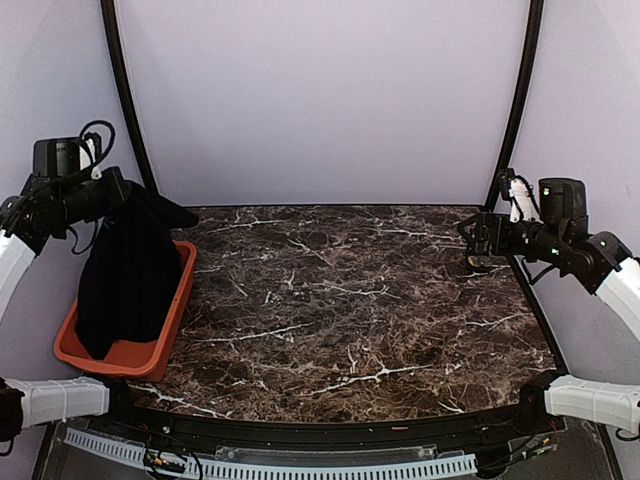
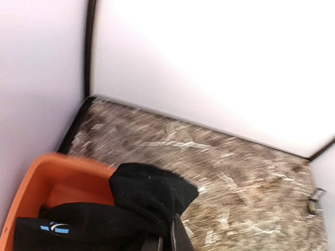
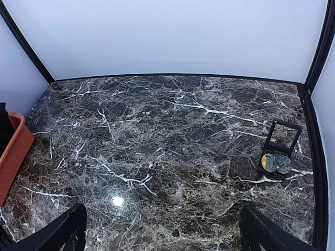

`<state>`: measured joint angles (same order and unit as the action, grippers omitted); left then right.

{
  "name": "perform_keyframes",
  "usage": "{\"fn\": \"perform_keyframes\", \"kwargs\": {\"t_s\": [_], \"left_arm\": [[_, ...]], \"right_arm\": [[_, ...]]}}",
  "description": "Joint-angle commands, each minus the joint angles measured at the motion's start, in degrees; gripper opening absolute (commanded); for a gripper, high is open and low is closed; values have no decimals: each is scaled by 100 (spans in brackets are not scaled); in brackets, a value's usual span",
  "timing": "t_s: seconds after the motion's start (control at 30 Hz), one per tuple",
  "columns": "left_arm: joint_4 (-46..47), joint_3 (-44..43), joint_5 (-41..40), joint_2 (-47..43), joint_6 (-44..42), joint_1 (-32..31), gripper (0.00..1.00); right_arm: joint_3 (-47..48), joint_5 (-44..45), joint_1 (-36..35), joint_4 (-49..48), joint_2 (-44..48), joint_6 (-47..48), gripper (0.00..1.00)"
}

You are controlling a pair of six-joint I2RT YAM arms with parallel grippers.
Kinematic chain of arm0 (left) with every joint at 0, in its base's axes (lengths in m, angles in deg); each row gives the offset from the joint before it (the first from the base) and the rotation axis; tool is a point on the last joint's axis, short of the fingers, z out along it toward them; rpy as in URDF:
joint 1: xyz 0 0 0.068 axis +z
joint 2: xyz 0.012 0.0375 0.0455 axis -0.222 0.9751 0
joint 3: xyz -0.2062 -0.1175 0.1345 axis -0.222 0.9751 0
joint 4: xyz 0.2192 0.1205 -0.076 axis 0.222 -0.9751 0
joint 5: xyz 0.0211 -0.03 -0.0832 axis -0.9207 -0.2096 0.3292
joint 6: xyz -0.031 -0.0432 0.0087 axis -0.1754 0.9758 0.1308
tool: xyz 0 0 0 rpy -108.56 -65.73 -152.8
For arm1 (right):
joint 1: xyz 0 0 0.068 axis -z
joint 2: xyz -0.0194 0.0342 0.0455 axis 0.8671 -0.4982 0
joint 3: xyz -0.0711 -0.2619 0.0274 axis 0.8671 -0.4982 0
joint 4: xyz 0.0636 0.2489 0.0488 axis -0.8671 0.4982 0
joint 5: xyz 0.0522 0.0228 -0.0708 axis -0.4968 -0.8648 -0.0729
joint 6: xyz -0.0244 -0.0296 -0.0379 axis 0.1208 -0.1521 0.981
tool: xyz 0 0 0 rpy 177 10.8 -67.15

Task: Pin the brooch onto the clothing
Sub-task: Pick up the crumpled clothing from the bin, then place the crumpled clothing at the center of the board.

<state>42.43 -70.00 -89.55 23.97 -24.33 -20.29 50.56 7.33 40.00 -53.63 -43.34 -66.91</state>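
The marble tabletop [image 1: 285,310] is clear and my left gripper is holding a fold of the clothing [image 1: 140,216]. I should keep moving the clothing across until it lies draped there.
The clothing [image 1: 130,270], a black T-shirt, hangs from my left gripper [image 1: 125,190] above the orange bin [image 1: 120,355], with its lower part still inside. In the left wrist view the left gripper [image 2: 170,232] is shut on a bunched fold of the clothing [image 2: 146,193], and a small blue print [image 2: 55,228] shows low on the cloth. The brooch [image 3: 271,162] lies in a small open black case [image 3: 282,137] at the table's right side. My right gripper [image 3: 162,214] hovers open well above the table and holds nothing.
The orange bin [image 2: 57,172] stands at the table's left edge beside the left wall. Dark marble tabletop [image 1: 350,300] stretches between the bin and the case. White walls with black corner posts close in the back and both sides.
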Motion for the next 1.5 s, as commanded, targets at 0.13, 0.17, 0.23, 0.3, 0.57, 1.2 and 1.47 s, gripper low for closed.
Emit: {"fn": "perform_keyframes", "kwargs": {"t_s": [0.13, 0.17, 0.23, 0.3, 0.57, 1.2, 1.47], "left_arm": [[670, -1936, 1238, 856, -886, -1532, 1], [768, -2036, 1514, 1047, -901, -1610, 1], [920, -2259, 1838, 1324, -965, -1893, 1], [1007, -2457, 2040, 1622, -1129, -2287, 1], [1330, -2646, 2800, 2899, -1610, -3898, 1], [1145, -473, 218, 2046, -778, -3175, 99], [-22, -233, -1370, 2102, -884, -2580, 99]], "right_arm": [[70, 19, -44, -167, -3, -43, 99], [77, 34, -40, -156, -8, -33, 99], [99, 87, -44, -163, 3, -28, 99], [137, 125, -37, -142, 0, -24, 99], [256, 289, -41, -123, 7, 13, 99], [-80, -1376, -76, -892, -952, 84, 99], [335, -1253, -944, -1090, -2316, 412, 99]]}}
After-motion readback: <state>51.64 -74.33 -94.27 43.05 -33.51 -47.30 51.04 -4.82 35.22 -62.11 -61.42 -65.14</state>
